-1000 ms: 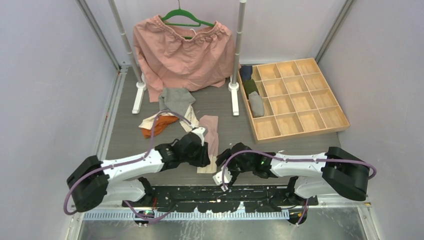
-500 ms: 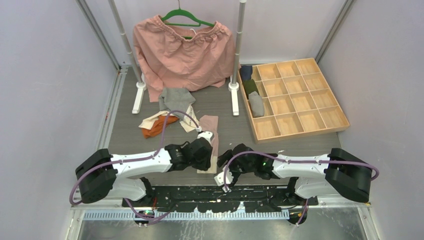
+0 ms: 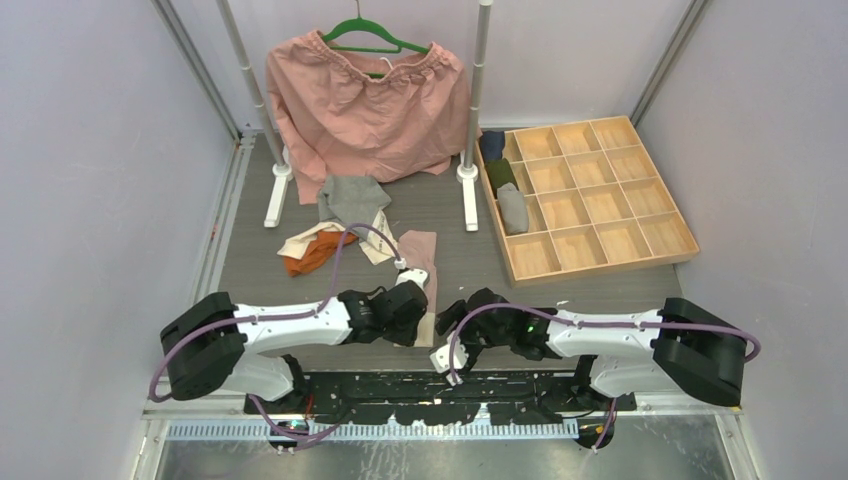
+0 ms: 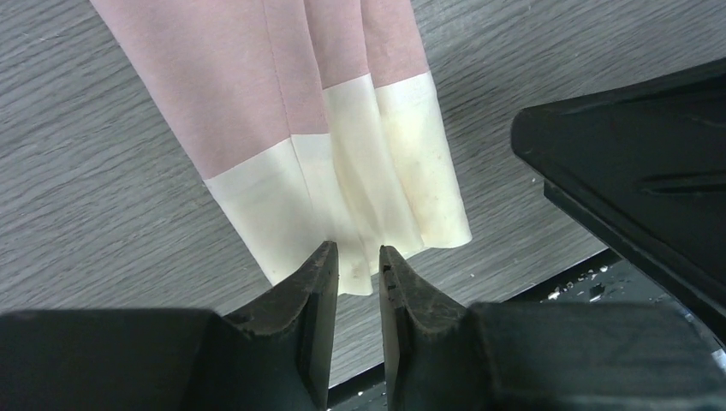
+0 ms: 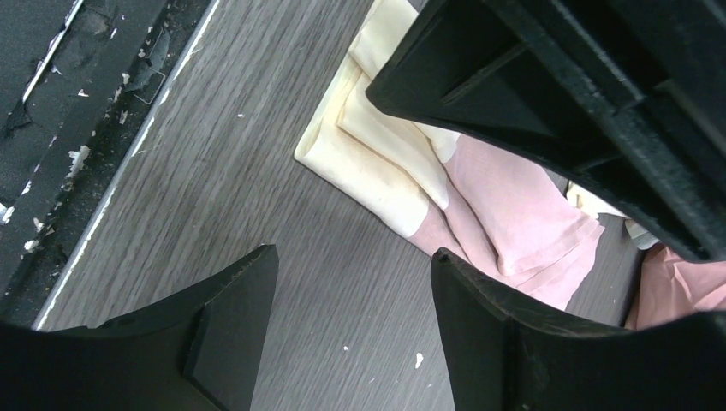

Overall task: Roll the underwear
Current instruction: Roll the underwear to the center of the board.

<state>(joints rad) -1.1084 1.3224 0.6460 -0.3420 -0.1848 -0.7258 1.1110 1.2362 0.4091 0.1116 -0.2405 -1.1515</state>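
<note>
My left gripper's fingers touch only the waistband's near edge. My left gripper should go higher and close where the cream waistband meets the pink cloth.
A dusty pink underwear with a cream waistband lies folded into a long strip on the grey table. My left gripper sits at the strip's near end. Its jaws are open by a narrow gap, and the waistband's hem just reaches between the tips. Just right of the strip my right gripper hangs wide open over bare table, holding nothing. The pink cloth lies beyond its right finger. More underwear is heaped at the back left: grey, cream and orange.
A wooden compartment tray stands at the right, with navy, green and grey rolls in its left column. A salmon garment hangs on a green hanger from a rack whose white feet stand behind the strip. The table's near edge is close.
My left arm has slid right and nearer along the pink strip to its cream end, and its jaws have narrowed slightly. The right arm has hardly moved.
</note>
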